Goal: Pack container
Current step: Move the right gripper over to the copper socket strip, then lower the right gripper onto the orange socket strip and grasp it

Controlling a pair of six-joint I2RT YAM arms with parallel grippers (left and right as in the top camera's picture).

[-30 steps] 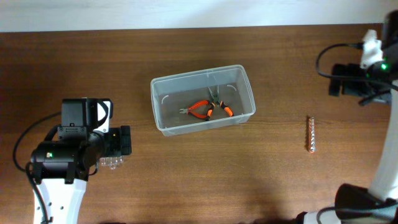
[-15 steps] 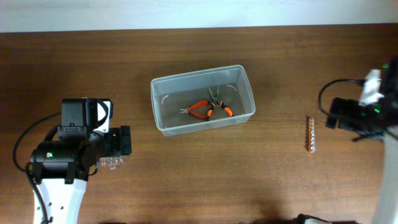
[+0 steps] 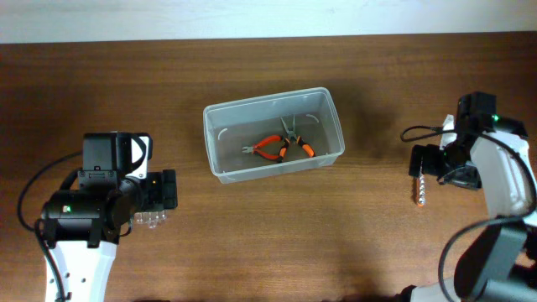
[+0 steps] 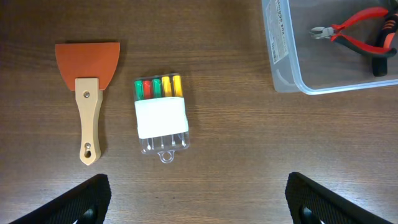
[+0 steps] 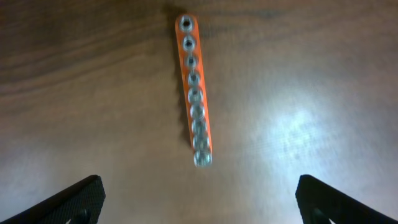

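The right gripper's open fingers are lined up across the orange rail's narrow width (image 3: 421,191) with clear space around it, so the robot should now lower them until they straddle the sockets (image 5: 197,112), then close them.
The clear plastic container (image 3: 270,98) stands at the table's middle and holds orange-handled pliers (image 3: 279,148). Its corner (image 4: 281,56) and the pliers (image 4: 357,34) also show in the left wrist view. My left gripper (image 4: 198,202) is open and empty, above bare wood below a case of coloured bits (image 4: 160,113). An orange rail of sockets (image 5: 194,87) lies on the table at the right. My right gripper (image 5: 199,199) is open and empty, hovering well above its far end. In the overhead view the right gripper (image 3: 426,162) covers the rail's far end (image 3: 421,195).
A scraper (image 4: 87,81) with an orange blade and a wooden handle lies left of the bit case. The left arm (image 3: 92,210) sits at the front left. The table's back edge meets a white wall (image 3: 252,17).
My right arm has swung from the back right corner forward and inward, and now hovers over the socket rail. The left arm and the container have not moved.
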